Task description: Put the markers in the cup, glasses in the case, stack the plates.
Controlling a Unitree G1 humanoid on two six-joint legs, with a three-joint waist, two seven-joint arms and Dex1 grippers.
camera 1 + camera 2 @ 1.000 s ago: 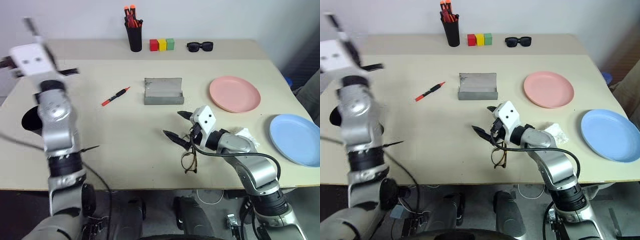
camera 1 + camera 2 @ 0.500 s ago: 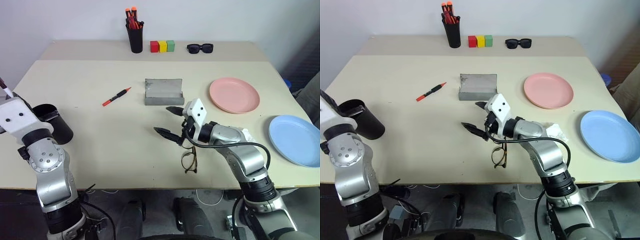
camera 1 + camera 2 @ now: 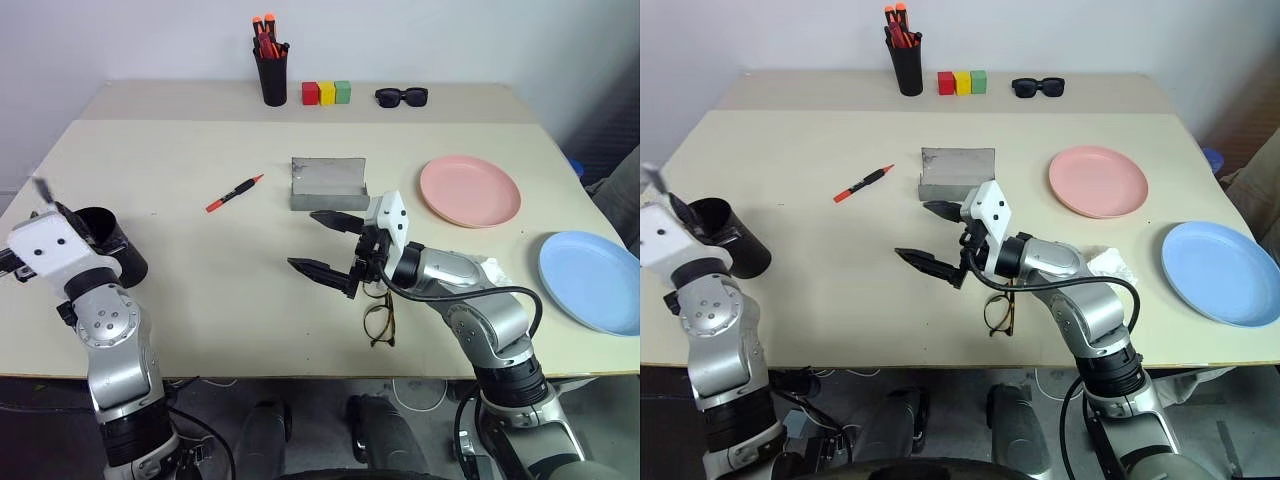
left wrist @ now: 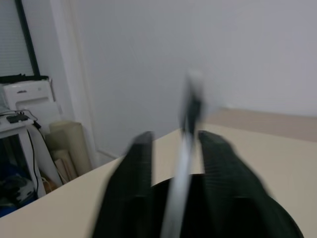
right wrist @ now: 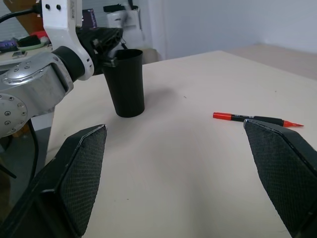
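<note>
The black cup's opening (image 3: 97, 224) is wide, so I expect the red marker (image 3: 235, 193) to lean on the cup's rim with the marker's tip showing when I drop it in.
The black cup (image 3: 112, 252) stands at the table's left edge. My left gripper (image 4: 173, 139) hovers right over its mouth, fingers parted, and the white marker (image 4: 190, 106) stands upright and loose between them. Mid-table lies the red marker (image 3: 232, 193). The open grey case (image 3: 328, 183) sits behind my right gripper (image 3: 312, 242), which is wide open and empty, pointing left. The glasses (image 3: 378, 320) lie on the table under that arm. To the right are the pink plate (image 3: 470, 190) and the blue plate (image 3: 590, 280), apart from each other.
Along the back edge stand a black pen holder (image 3: 270, 72) with orange-capped pens, three coloured blocks (image 3: 325, 92) and black sunglasses (image 3: 401, 96). A crumpled white scrap (image 3: 492, 268) lies beside my right forearm.
My left arm has dropped from high up to just over the cup, and its fingers have parted around the white marker. My right gripper has swung left and slightly up, away from the glasses.
</note>
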